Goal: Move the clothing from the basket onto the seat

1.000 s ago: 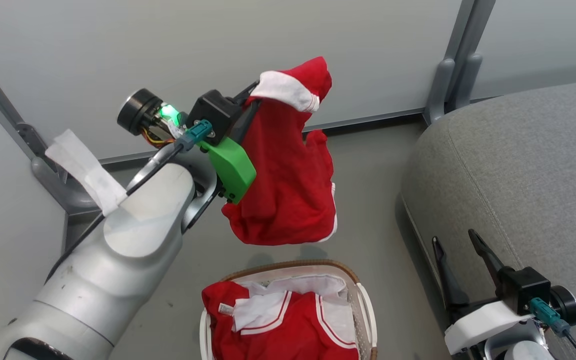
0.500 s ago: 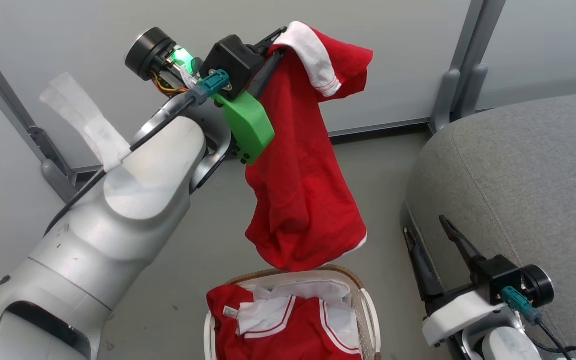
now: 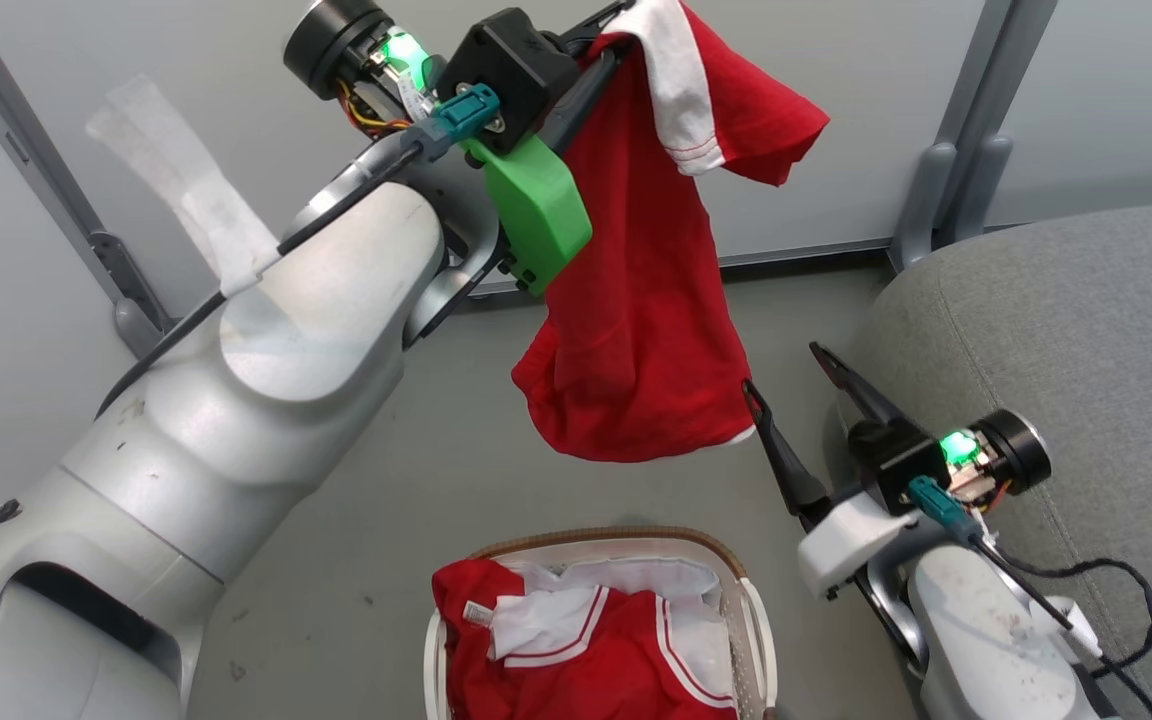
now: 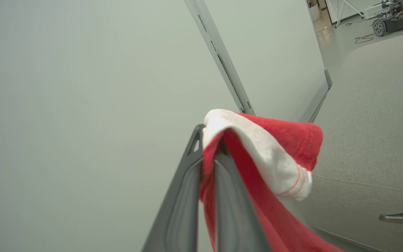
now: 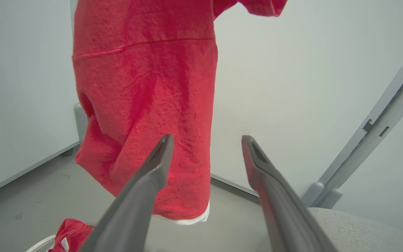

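Observation:
My gripper will carry the red garment point(image 3: 652, 288) onto the seat, and the garment will sink into a crumpled heap, because it hangs limp with loose folds point(image 3: 562, 372).
My left gripper point(image 3: 616, 25) is raised high and is shut on a red garment point(image 3: 636, 300) at its white-trimmed edge, which folds over the fingertips point(image 4: 222, 154). The garment hangs free above the floor, left of the grey seat point(image 3: 1066, 330). My right gripper point(image 3: 784, 367) is open, pointing up at the garment's lower right corner, with the cloth point(image 5: 145, 87) just beyond its left finger. Below, the white basket point(image 3: 616, 537) with a brown rim holds more red clothing point(image 3: 586, 670) with white stripes and a label.
Pale wall panels with grey metal posts point(image 3: 956, 170) stand behind. Grey floor point(image 3: 416, 480) lies between basket, wall and seat. White tape point(image 3: 186, 200) flaps from my left arm's cable. A black cable point(image 3: 1126, 600) loops from my right wrist over the seat's edge.
My left arm has lifted the red garment higher and to the right. My right gripper has risen from beside the seat toward the garment's hem. The head view has shifted too.

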